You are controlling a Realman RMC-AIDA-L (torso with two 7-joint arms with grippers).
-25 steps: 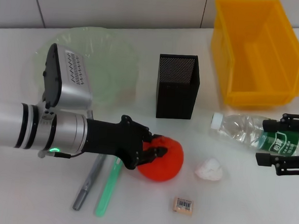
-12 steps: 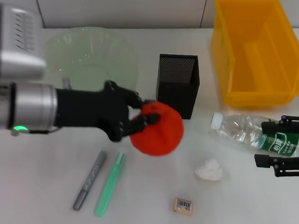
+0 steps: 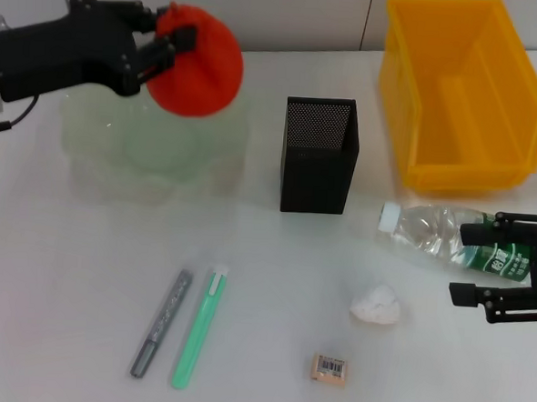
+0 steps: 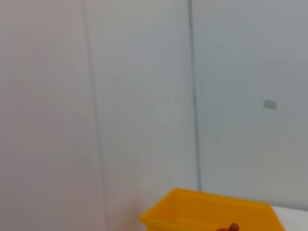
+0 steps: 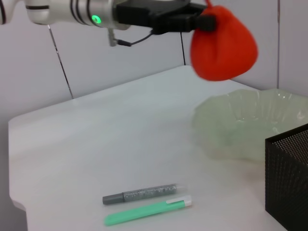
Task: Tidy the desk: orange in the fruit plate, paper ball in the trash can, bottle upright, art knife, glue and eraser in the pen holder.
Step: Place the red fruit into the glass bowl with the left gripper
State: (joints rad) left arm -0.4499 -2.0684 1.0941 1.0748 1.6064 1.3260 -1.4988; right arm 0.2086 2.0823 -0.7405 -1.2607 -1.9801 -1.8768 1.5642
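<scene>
The robot's left gripper has the red fruit point(image 3: 208, 68) held over the empty fruit plate, so it should keep bringing the red fruit down toward the plate's middle point(image 3: 158, 135) and let go of it there.
My left gripper point(image 3: 167, 42) is shut on the red-orange orange point(image 3: 202, 62) and holds it in the air over the pale-green fruit plate point(image 3: 98, 159) at the back left. The right wrist view shows the orange point(image 5: 222, 43) hanging above the plate point(image 5: 250, 125). The bottle point(image 3: 431, 234) lies on its side at the right. My right gripper point(image 3: 459, 263) is open at its label end, one finger overlapping it. The paper ball point(image 3: 376, 305) and eraser point(image 3: 329, 369) lie on the table in front of the black pen holder point(image 3: 319, 154). The yellow trash can point(image 3: 462, 94) stands at the back right.
A grey pen-shaped tool point(image 3: 161, 322) and a green one point(image 3: 196, 341) lie side by side at the front left; I cannot tell which is the art knife and which the glue. The left wrist view shows only a wall, the trash can's rim point(image 4: 211, 207) and a small piece of the orange.
The left gripper has lifted the orange off the table beside the two pen-shaped tools and carried it back and left to above the fruit plate. The right gripper has barely moved.
</scene>
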